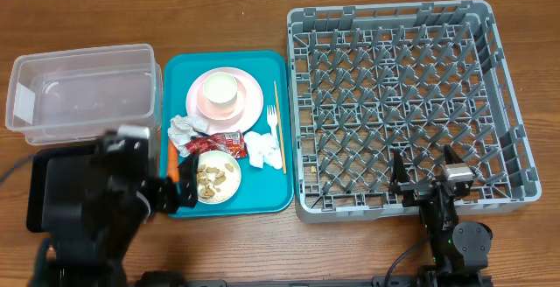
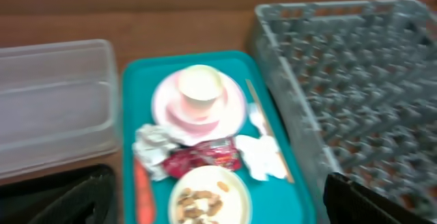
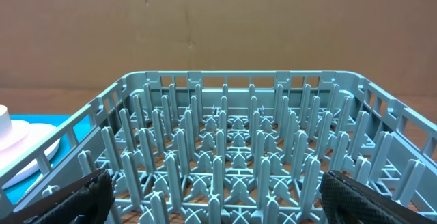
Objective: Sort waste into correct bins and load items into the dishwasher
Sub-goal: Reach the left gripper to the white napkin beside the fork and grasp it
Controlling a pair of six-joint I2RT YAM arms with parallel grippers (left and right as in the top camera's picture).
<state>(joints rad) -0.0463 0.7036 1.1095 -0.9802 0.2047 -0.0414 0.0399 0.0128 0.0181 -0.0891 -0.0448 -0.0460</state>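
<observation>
The crumpled napkin is lying uncovered on top of the white fork's handle (image 1: 278, 138), so the robot's left gripper should keep going toward that napkin (image 1: 262, 150) until its fingers are on both sides of it, and then close.
On the teal tray (image 1: 267, 195) lie a pink plate (image 1: 249, 103) with a small white cup (image 1: 220, 90) on it, two crumpled napkins (image 1: 183, 130) (image 1: 262, 150), a red wrapper (image 1: 219, 142), an orange carrot (image 1: 171, 154), a white bowl of beige scraps (image 1: 217, 180), a white fork (image 1: 272, 119) and a chopstick (image 1: 278, 121). My left gripper (image 1: 181, 192) is open and empty at the tray's front left corner, next to the bowl (image 2: 208, 198). My right gripper (image 1: 424, 178) is open and empty over the front edge of the grey dish rack (image 1: 411, 103), which also shows in the right wrist view (image 3: 232, 149).
The clear tub (image 1: 83, 90) stands left of the teal tray. The black tray (image 1: 48, 191) lies in front of it, partly hidden under my left arm. The rack holds nothing. The left wrist view is blurred.
</observation>
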